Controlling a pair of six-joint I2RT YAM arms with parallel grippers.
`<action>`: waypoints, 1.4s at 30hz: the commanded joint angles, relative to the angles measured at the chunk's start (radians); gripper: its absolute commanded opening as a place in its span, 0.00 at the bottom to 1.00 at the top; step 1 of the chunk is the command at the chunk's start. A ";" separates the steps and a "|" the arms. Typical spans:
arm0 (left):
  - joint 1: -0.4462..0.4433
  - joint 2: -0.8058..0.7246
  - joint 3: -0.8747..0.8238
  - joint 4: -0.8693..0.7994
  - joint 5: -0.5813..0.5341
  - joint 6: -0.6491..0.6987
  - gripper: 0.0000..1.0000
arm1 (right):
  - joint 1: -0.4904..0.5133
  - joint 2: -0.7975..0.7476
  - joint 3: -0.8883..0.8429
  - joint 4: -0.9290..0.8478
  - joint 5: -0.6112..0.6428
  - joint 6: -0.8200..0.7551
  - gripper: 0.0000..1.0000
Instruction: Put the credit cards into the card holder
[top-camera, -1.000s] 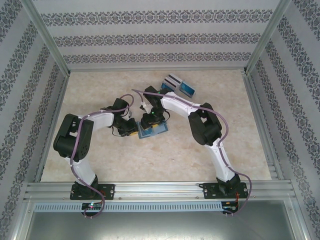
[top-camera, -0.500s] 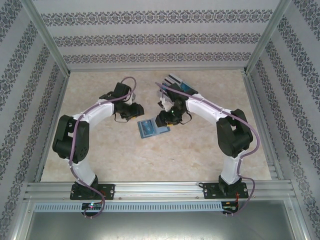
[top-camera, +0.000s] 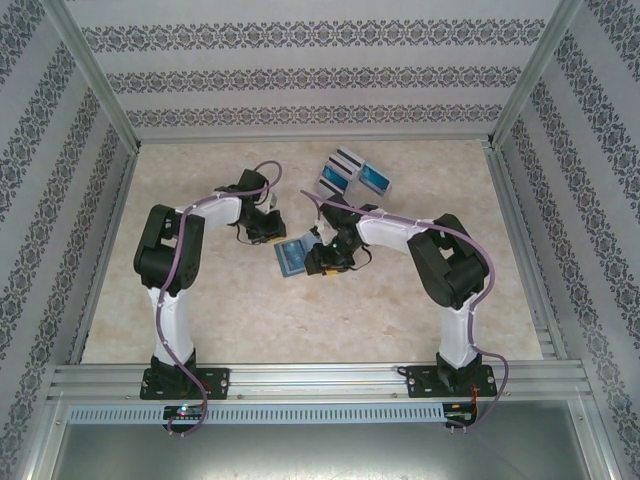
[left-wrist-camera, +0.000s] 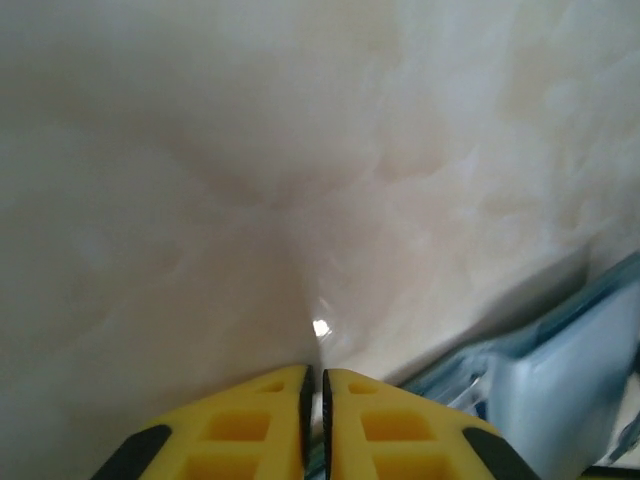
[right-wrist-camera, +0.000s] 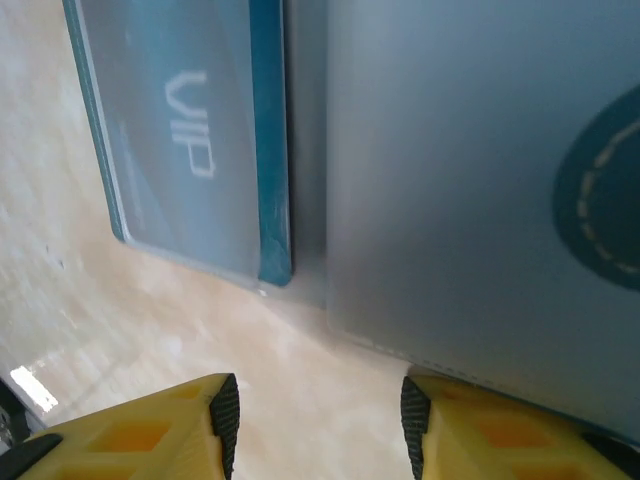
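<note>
The clear box of credit cards (top-camera: 352, 174) sits at a slant at the back. The open card holder still needs to be turned first, and I should straighten the box (top-camera: 325, 183) after that.
The card holder (top-camera: 292, 257) lies open mid-table, teal-blue. In the right wrist view a teal card marked VIP (right-wrist-camera: 180, 140) lies on its left half, beside a grey-blue inner face (right-wrist-camera: 480, 180) with a round emblem. My right gripper (top-camera: 319, 262) (right-wrist-camera: 315, 385) is open at the holder's right edge, bare table between its fingers, and its right fingertip (right-wrist-camera: 415, 420) is at the grey face's rim. My left gripper (top-camera: 269, 230) (left-wrist-camera: 313, 368) is shut just behind and left of the holder (left-wrist-camera: 560, 385), low over the table. More credit cards (top-camera: 350, 160) lie at the back.
The cards (top-camera: 375, 178) (top-camera: 332, 181) at the back are close together, some showing blue and some white with a black stripe. A faint clear edge with a glint (left-wrist-camera: 320, 327) runs ahead of my left fingertips. Metal frame rails (top-camera: 320, 380) and patterned walls border the marble table (top-camera: 250, 320).
My right gripper has moved from over the holder to its right edge. My left gripper stayed shut, and its arm folded in closer to the holder.
</note>
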 joint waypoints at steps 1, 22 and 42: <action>-0.012 -0.080 -0.144 0.003 0.036 -0.023 0.14 | -0.025 0.063 0.108 0.091 0.076 0.008 0.49; -0.137 -0.358 -0.315 0.008 -0.054 -0.155 0.14 | -0.068 0.216 0.557 -0.106 -0.034 -0.084 0.49; 0.020 0.248 0.584 -0.299 -0.035 0.127 0.16 | -0.252 -0.232 -0.003 -0.001 0.006 -0.068 0.50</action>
